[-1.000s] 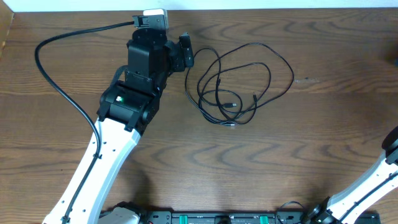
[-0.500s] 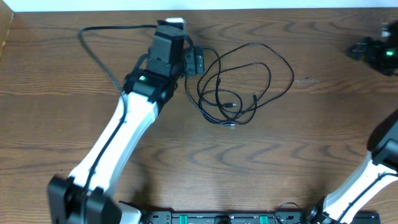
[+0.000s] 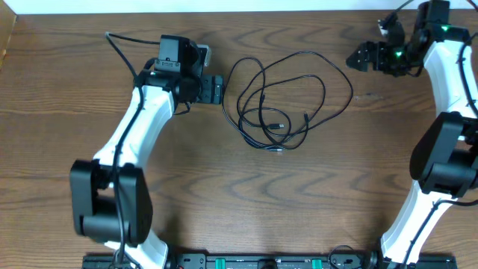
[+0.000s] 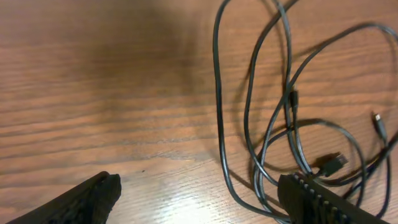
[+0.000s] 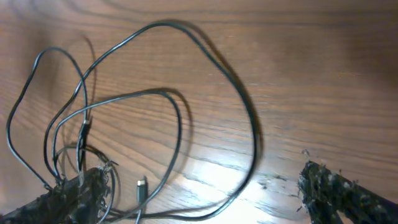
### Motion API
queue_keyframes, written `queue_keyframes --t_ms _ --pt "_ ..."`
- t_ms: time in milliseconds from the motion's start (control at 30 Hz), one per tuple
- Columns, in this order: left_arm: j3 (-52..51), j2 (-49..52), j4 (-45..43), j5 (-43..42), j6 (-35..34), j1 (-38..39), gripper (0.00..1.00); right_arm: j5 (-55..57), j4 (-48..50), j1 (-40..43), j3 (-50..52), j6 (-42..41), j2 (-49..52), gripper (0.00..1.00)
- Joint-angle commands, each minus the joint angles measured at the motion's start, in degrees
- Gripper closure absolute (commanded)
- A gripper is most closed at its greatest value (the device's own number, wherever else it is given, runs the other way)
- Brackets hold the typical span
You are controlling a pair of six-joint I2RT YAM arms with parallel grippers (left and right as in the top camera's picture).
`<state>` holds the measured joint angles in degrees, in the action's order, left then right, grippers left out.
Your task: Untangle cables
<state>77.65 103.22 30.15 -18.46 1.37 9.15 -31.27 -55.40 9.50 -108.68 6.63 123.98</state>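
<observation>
I can see the cables' outer loop (image 4: 221, 130) lying off-center in front of my open left gripper, so next I move over that loop (image 3: 226, 112), pinch it and raise it high.
The cables (image 3: 287, 93) lie in one loose tangle of thin black loops in the middle of the wooden table, with small plug ends (image 3: 278, 125) near its lower part. My left gripper (image 3: 213, 90) sits just left of the tangle, open, with nothing between its fingers. In the left wrist view the cables (image 4: 280, 124) run past the right finger (image 4: 317, 202) of my left gripper (image 4: 199, 199). My right gripper (image 3: 373, 46) hovers open at the tangle's upper right. In the right wrist view my right gripper (image 5: 205, 193) stands above a wide cable loop (image 5: 249, 124) and a plug (image 5: 142, 186).
A thicker black cord (image 3: 123, 46) trails from the left arm at the back left. The table's far edge (image 3: 299, 10) runs close behind both grippers. A black rail (image 3: 261, 261) lines the front edge.
The left arm has moved down, its gripper now just off the tangle's left edge. The right arm has come in from the right to the tangle's upper right.
</observation>
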Motion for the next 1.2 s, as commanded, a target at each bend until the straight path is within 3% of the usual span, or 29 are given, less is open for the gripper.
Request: queue_keyframes --t_ms 0,267,333,433,633,1000,1133,1167 --pt "0.22 4.26 -0.7 -4.52 1.55 0.79 0.21 -0.37 -0.48 -1.9 -0.39 1.2 -2.25 0.05" --pt "0.22 9.73 -2.86 -6.03 -1.64 0.9 0.32 0.61 -0.59 -4.13 -0.39 1.4 -2.25 0.08" --pt "0.22 10.78 -3.58 -6.88 -2.51 0.92 0.39 1.81 -0.57 -4.55 -0.39 1.38 -2.25 0.08" --pt "0.22 11.78 -4.15 -6.82 -3.23 0.9 0.68 2.01 -0.59 -4.9 -0.39 1.38 -2.25 0.08" --pt "0.22 11.65 -7.32 -6.86 -5.79 0.92 0.92 1.99 -0.81 -5.22 -0.39 1.36 -2.25 0.09" --pt "0.2 11.5 -9.51 -6.8 -6.58 0.96 0.92 2.05 -0.81 -7.45 -0.39 1.33 -2.25 0.08" --pt "-0.13 12.44 -9.51 -6.4 -6.58 0.96 0.83 2.43 -0.76 -7.74 -0.39 1.36 -2.25 0.08" --pt "-0.46 12.52 -9.53 -6.4 -6.58 0.96 0.77 2.45 -0.76 -7.72 -0.39 1.36 -2.25 0.08"
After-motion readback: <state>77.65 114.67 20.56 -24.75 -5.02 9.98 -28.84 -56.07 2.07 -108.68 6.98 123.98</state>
